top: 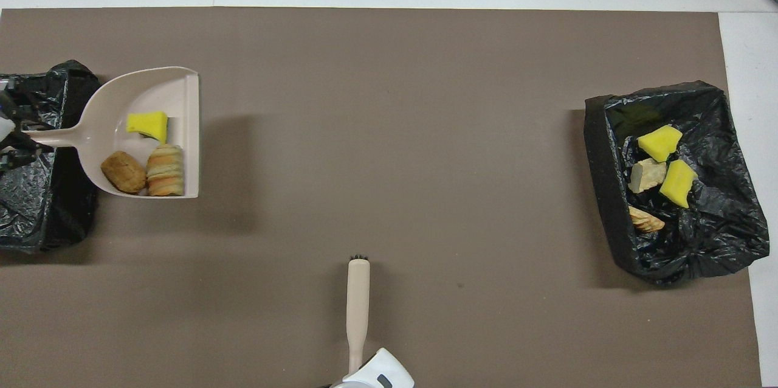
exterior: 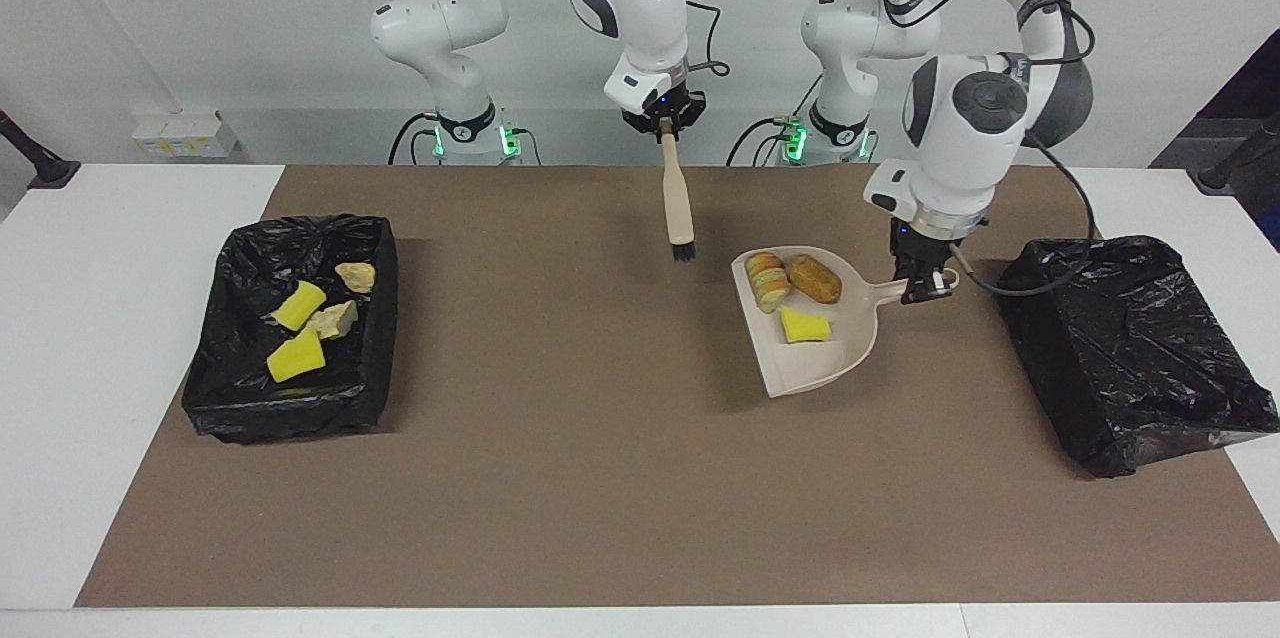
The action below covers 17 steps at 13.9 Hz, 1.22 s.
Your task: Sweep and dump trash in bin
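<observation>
The dustpan's open edge (top: 191,132) is hanging over the mat, so the robot's left gripper should pull the dustpan back over the bin (top: 45,194) under the dustpan's handle before it tips the trash in.
My left gripper (exterior: 922,290) is shut on the handle of the beige dustpan (exterior: 815,368), which hangs over the mat beside the black-lined bin (exterior: 1130,348) at the left arm's end. In the pan lie three pieces of trash: a yellow sponge scrap (exterior: 803,325), a brown lump (exterior: 815,279) and a striped croissant-like lump (exterior: 768,280). The overhead view shows the pan (top: 176,87) with the sponge scrap (top: 147,124) partly over that bin (top: 36,211). My right gripper (exterior: 662,126) is shut on the hand brush (exterior: 677,198), which hangs bristles down above the mat.
A second black-lined bin (exterior: 230,398) sits at the right arm's end and holds several scraps, yellow sponge pieces (top: 659,143) and pale chunks (top: 645,175). A brown mat (exterior: 600,478) covers the table between the bins.
</observation>
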Available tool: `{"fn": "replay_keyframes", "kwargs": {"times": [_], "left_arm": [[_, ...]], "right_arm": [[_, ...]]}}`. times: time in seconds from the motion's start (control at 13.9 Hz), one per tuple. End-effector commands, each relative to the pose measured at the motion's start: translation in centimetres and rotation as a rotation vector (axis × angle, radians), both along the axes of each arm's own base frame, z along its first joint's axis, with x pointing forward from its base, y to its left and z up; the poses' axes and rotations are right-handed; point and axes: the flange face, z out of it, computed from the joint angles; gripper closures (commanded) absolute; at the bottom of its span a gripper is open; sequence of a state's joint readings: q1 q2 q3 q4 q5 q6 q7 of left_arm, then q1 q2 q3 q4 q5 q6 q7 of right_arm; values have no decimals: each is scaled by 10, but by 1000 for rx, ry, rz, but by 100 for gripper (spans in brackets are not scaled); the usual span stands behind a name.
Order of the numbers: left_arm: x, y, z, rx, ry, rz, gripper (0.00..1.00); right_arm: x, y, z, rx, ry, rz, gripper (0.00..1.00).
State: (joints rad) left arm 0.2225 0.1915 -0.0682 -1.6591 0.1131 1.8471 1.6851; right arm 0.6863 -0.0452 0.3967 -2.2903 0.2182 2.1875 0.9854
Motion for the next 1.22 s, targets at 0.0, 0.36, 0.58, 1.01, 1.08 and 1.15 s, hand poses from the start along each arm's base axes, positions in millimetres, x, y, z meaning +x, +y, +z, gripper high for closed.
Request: {"fn": "replay_keyframes", "kwargs": {"times": [0.0, 0.36, 0.58, 1.01, 1.08, 1.15], "left_arm": [[2, 64, 10, -11, -16, -17, 100], [2, 186, 48, 164, -24, -141, 100], [10, 201, 58, 356, -50, -212, 100], [8, 157, 20, 693, 15, -10, 100], [10, 147, 22, 781, 24, -22, 100], [14, 136, 27, 865, 32, -50, 100]], "right_arm": [[8, 1, -19, -10, -2, 79, 100], [22, -7, -26, -3, 11, 132, 72], [36, -6, -27, 7, 14, 144, 0], [176, -73, 34, 98, -72, -135, 0], [210, -101, 49, 117, -99, -208, 0], [242, -129, 60, 132, -118, -279, 0]]}}
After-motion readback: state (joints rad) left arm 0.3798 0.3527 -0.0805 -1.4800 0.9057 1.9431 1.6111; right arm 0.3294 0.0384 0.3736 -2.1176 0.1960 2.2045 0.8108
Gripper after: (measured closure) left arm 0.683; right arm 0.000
